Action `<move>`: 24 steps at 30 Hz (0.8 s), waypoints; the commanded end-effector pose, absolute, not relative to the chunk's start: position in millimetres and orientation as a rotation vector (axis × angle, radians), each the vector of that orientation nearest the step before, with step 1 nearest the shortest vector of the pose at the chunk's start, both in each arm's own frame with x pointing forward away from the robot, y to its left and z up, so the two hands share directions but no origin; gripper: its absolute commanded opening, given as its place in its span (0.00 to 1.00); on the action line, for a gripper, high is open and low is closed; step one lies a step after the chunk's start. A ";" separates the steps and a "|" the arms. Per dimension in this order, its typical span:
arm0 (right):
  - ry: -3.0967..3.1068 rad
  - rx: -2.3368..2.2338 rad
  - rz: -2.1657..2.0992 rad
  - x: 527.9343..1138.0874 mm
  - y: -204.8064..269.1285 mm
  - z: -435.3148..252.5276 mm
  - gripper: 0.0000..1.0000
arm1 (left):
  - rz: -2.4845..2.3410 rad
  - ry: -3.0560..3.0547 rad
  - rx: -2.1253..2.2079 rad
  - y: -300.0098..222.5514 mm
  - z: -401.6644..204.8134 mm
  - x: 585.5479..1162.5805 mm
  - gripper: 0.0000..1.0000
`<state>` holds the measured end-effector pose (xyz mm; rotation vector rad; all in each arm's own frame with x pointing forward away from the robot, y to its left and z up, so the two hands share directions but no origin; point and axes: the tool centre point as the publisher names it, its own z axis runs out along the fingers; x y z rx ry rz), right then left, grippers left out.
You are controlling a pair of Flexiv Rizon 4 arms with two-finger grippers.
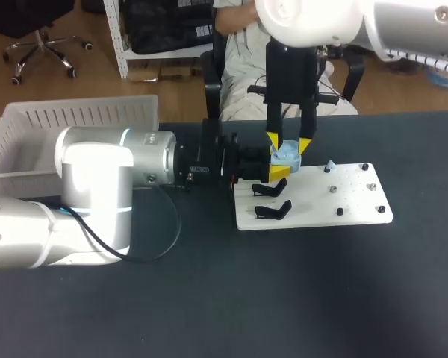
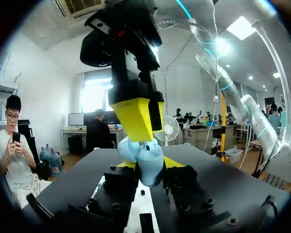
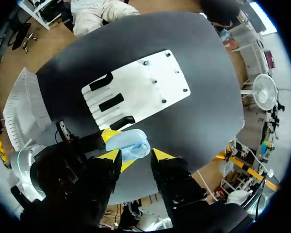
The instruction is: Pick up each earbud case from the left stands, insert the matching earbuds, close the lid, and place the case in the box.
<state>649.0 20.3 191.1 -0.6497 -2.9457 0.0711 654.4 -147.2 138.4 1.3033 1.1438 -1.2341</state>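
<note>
I expect the pale earbud to sink in and stay in place when I push it down, because the light blue earbud case [image 3: 130, 144] is held open.
A light blue earbud case [image 1: 287, 156] hangs over the left end of the white stand board [image 1: 343, 209]. My left gripper [image 1: 278, 172] reaches in from the left and is shut on it. In the left wrist view the case [image 2: 146, 165] sits between its yellow tips, showing two rounded halves. My right gripper [image 1: 288, 142] comes down from above, open, with a finger on either side of the case. In the right wrist view the case [image 3: 128, 144] lies just ahead of the right gripper [image 3: 136, 156], with a gap beside one tip. A small blue earbud [image 1: 330, 165] rests on the board.
Three black stands [image 1: 272, 210] sit on the board's left part, just under the grippers. Several small pegs [image 1: 333, 189] dot its right part. A white slatted box [image 1: 75, 119] stands at the table's far left, behind my left arm.
</note>
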 end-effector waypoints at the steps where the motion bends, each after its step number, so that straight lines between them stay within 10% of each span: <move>1: -2.958 -0.679 -0.003 638.3 6.0 205.8 0.36 | -1.234 1.141 1.302 -147.4 137.6 654.7 0.00; 24: -3.331 -0.137 -0.320 696.2 -67.6 230.5 0.48 | -1.234 1.141 1.302 -147.4 137.6 654.7 0.00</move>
